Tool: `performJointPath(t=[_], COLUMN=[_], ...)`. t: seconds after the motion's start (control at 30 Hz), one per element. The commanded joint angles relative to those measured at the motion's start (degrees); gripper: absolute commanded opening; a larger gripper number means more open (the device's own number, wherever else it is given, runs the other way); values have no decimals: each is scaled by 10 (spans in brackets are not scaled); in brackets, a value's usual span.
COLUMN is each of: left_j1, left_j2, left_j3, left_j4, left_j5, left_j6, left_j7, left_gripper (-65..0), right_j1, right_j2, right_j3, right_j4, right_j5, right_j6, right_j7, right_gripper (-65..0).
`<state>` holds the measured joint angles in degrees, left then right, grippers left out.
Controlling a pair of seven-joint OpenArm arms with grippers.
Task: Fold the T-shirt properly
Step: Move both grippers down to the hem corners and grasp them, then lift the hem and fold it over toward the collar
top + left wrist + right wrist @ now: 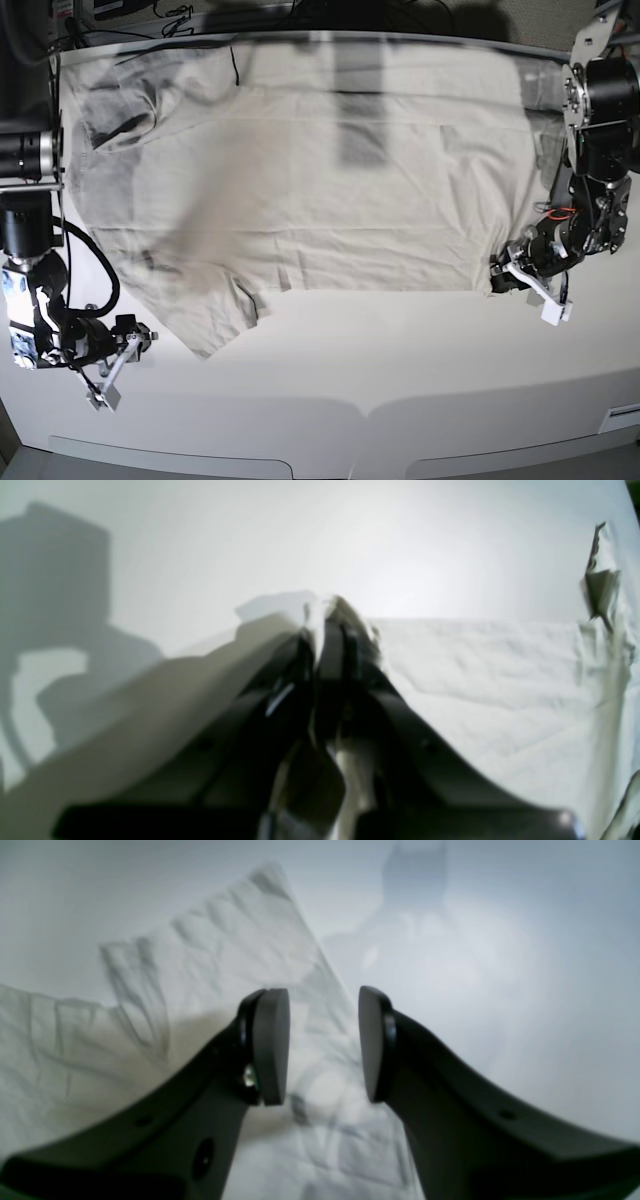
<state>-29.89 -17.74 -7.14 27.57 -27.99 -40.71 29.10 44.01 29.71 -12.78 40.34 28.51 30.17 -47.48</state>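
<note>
My left gripper is on the T-shirt's front corner [485,286] and the T-shirt's sleeve side is loose, so my right gripper should pinch the T-shirt's edge at the sleeve's base [138,288] before both lift.
The pale beige-grey T-shirt [330,170] lies spread over the far half of the white table [380,360], wrinkled. One sleeve [215,320] points toward the front left. My left gripper [503,274] is shut on the shirt's front right corner; in the left wrist view the jaws [330,617] pinch a bunched fold, lifted slightly, and the shirt [500,680] stretches away to the right. My right gripper [143,336] is open and empty, just left of the sleeve. In the right wrist view its pads [270,1045] stand apart, low over the sleeve's edge [225,950].
The bare white tabletop runs along the front below the shirt's hem. The table's front edge [360,410] curves near the camera. Dark cables and equipment [150,15] sit behind the far edge. Both arm bases stand at the table's left and right sides.
</note>
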Motion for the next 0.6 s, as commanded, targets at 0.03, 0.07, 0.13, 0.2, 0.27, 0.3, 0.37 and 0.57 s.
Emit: performJointPath(t=[0.03, 0.07, 0.13, 0.2, 0.27, 0.3, 0.37, 0.57], left_j1=[-6, -6, -6, -6, -6, -6, -6, -6], left_j2=[-4, -4, -4, -4, -4, -4, -4, -4], left_j3=[1, 1, 1, 1, 1, 1, 1, 1], left_j4=[2, 2, 2, 2, 2, 2, 2, 2], left_j5=[20, 20, 20, 20, 20, 20, 20, 20], left_j6=[7, 7, 7, 7, 7, 7, 7, 7], left_j7=[21, 19, 12, 7, 3, 3, 1, -3], left_gripper=[-650, -650, -650, -650, -650, -650, -650, -650], right_j1=[38, 47, 58, 60, 60, 60, 60, 47], right_j2=[4, 3, 3, 3, 2, 2, 2, -18], right_j3=[3, 3, 3, 3, 3, 3, 3, 3], right_j4=[-54, -83, -132, -161, -180, -186, -196, -215], right_j5=[-14, -28, -59, -81, -96, -107, -129, -165], right_j6=[24, 30, 44, 60, 65, 65, 65, 65], right_j7=[7, 13, 36, 65, 92, 107, 132, 150], right_gripper=[-413, -413, -412, -412, -413, -413, -413, -413])
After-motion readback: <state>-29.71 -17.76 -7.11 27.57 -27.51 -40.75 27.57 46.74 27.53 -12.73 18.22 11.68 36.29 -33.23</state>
